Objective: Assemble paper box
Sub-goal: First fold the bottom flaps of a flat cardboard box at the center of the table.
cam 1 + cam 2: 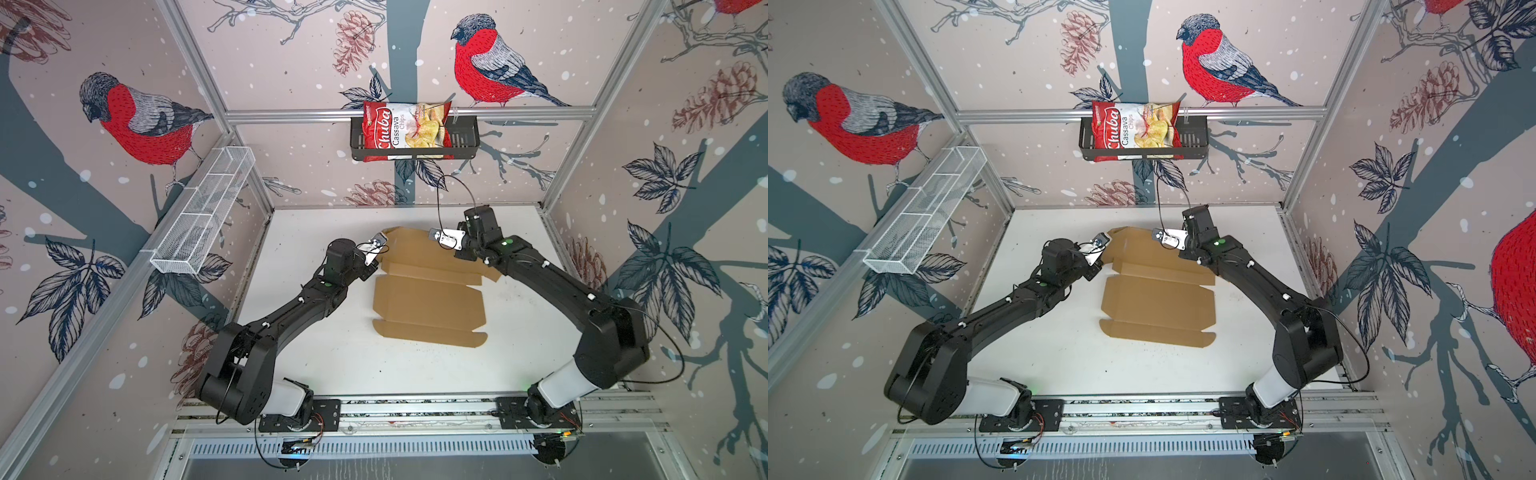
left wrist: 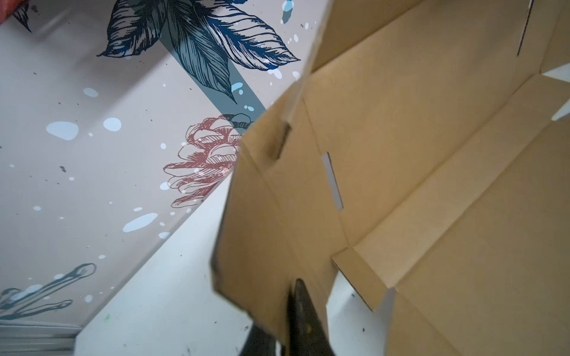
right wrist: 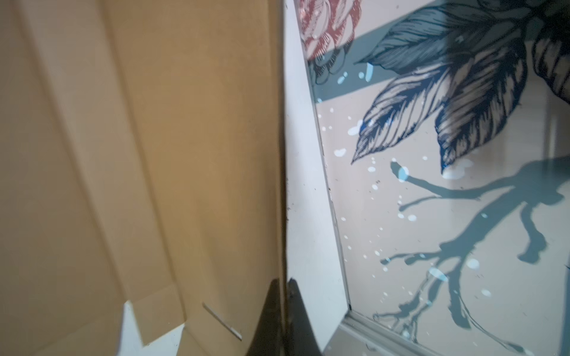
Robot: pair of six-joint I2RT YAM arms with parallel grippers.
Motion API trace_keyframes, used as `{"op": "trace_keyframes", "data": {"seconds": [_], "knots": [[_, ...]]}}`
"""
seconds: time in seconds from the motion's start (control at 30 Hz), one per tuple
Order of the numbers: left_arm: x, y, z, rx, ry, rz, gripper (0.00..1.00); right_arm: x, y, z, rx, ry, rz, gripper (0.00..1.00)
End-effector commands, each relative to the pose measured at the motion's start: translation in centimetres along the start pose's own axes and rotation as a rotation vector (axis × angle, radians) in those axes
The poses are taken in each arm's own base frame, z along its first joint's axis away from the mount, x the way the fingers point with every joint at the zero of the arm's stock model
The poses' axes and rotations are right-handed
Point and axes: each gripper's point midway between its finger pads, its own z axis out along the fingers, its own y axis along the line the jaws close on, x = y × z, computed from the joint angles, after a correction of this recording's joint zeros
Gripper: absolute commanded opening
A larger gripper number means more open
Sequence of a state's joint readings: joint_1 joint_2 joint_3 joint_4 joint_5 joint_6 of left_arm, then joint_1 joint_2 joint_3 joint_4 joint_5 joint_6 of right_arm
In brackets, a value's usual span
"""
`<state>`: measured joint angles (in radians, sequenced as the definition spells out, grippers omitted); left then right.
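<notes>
The paper box lies crooked (image 1: 428, 304), and my left gripper is holding its side flap. I need to let go of the side flap and pull the box's far panel (image 1: 410, 246) square with my right gripper.
The paper box (image 1: 428, 299) (image 1: 1158, 299) is a brown die-cut cardboard sheet spread on the white table, its near panels flat and its far part raised. My left gripper (image 1: 375, 261) is at the sheet's far left corner. In the left wrist view it (image 2: 288, 292) is shut on a side flap of the paper box (image 2: 431, 154), one finger (image 2: 303, 320) in front of the flap and the other behind it. My right gripper (image 1: 441, 245) is at the far right corner. In the right wrist view it (image 3: 283, 282) is shut on the edge of the paper box (image 3: 138, 154).
A red chips bag (image 1: 405, 131) stands in a black wire basket (image 1: 465, 141) on the back wall. A white mesh basket (image 1: 203, 220) hangs on the left wall. The table (image 1: 332, 361) is walled on three sides, with the arm bases on a rail at the front.
</notes>
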<state>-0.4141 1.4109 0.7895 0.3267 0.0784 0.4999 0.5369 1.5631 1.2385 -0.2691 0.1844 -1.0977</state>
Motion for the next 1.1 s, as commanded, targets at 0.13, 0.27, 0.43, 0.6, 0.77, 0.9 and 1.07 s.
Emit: {"op": "trace_keyframes", "data": {"seconds": [0.13,0.27,0.43,0.6,0.77,0.9,1.07], "knots": [[-2.5,0.4,-1.4,0.012,-0.159,-0.201,0.69,0.5,-1.2,0.4,0.24,0.048,-0.044,0.0],[-2.3,3.5,-3.8,-0.036,-0.183,-0.304,0.81,-0.1,-2.0,-0.4,0.316,0.031,-0.061,0.0],[2.7,9.6,-2.4,-0.139,-0.027,-0.47,0.85,-1.3,-3.2,-2.4,0.462,-0.009,-0.16,0.0],[5.3,10.4,2.5,0.015,0.095,-0.53,0.81,-2.1,-3.2,-2.2,0.52,-0.021,-0.235,0.03],[6.6,8.5,5.1,0.144,0.107,-0.553,0.79,-2.6,-3.2,-1.6,0.593,-0.018,-0.237,0.01],[7.1,5.6,5.5,0.282,0.09,-0.615,0.75,-2.8,-2.4,-1.3,0.648,-0.033,-0.26,0.01],[8.1,2.9,5.5,0.354,0.121,-0.677,0.73,-2.2,-1.7,-0.6,0.678,-0.024,-0.263,0.02]]}}
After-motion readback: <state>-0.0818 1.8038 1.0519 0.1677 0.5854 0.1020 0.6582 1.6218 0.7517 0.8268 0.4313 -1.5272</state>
